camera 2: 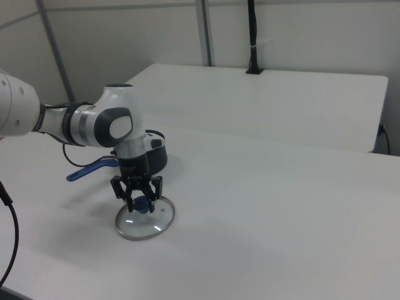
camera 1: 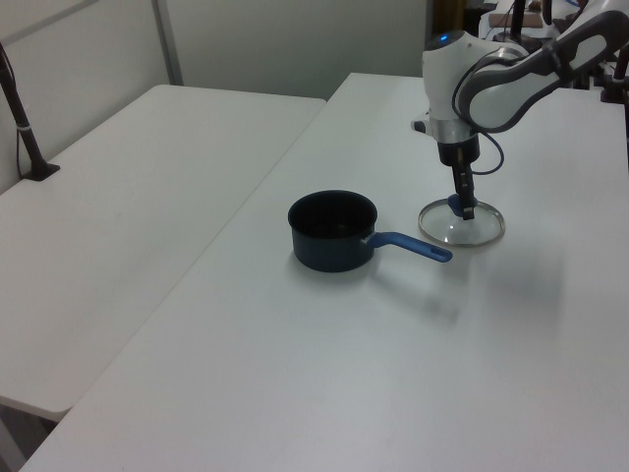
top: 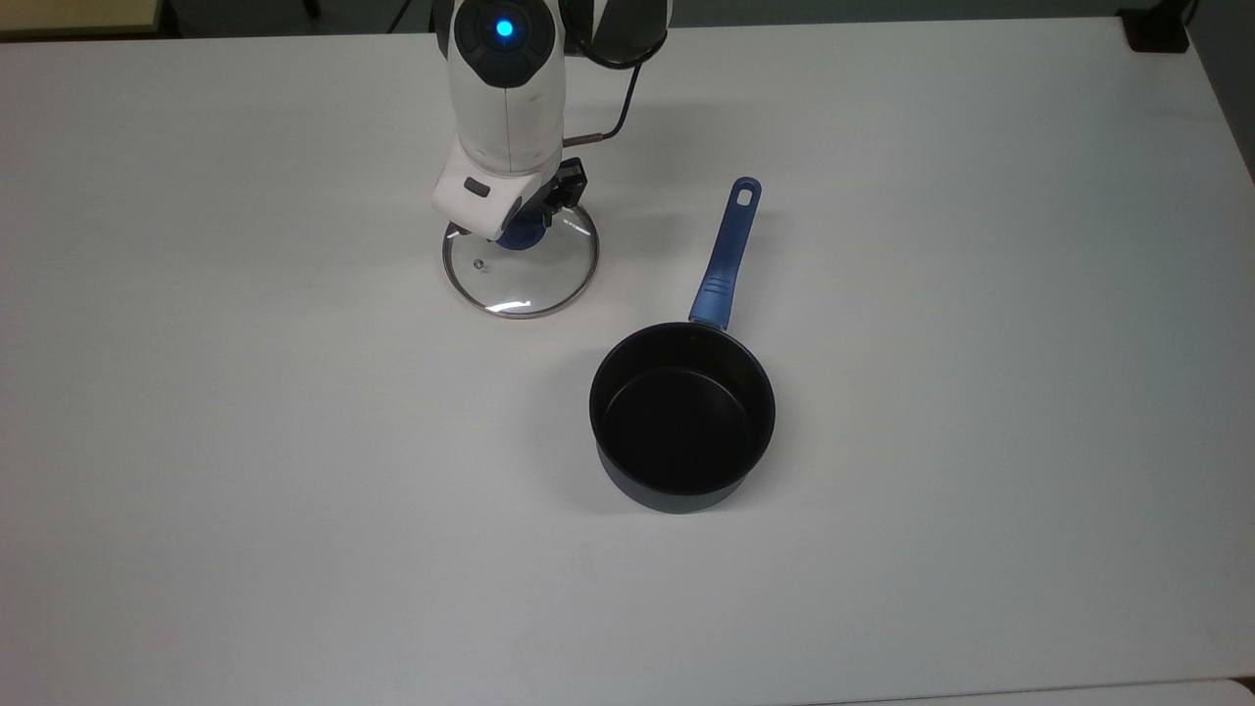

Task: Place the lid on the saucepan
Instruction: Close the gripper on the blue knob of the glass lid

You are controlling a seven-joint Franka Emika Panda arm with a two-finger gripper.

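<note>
The wide lid (camera 1: 462, 225) can be held only by the small blue knob, so the lid will tip when I carry it over the saucepan.
The lid (top: 520, 279) is a clear glass disc with a metal rim, lying flat on the white table (top: 294, 490). Its blue knob (camera 2: 142, 205) sits between the fingers of my gripper (camera 2: 141, 204), which points straight down with one finger (camera 2: 129, 201) on each side of the knob and a gap still showing, so it is open. In the left view the gripper (camera 1: 465, 206) stands over the lid (camera 1: 462, 227). The saucepan (top: 681, 417), black inside, stands apart toward the top view's lower right, its blue handle (top: 730, 250) pointing away. The saucepan (camera 1: 332, 230) is upright and has nothing in it.
The arm's white wrist (top: 502, 108) rises over the lid's far side, with a black cable (top: 623, 93) looping beside it. A second white table (camera 1: 128, 197) adjoins at the left view's left. A black post (camera 2: 252, 37) stands on the far table in the right view.
</note>
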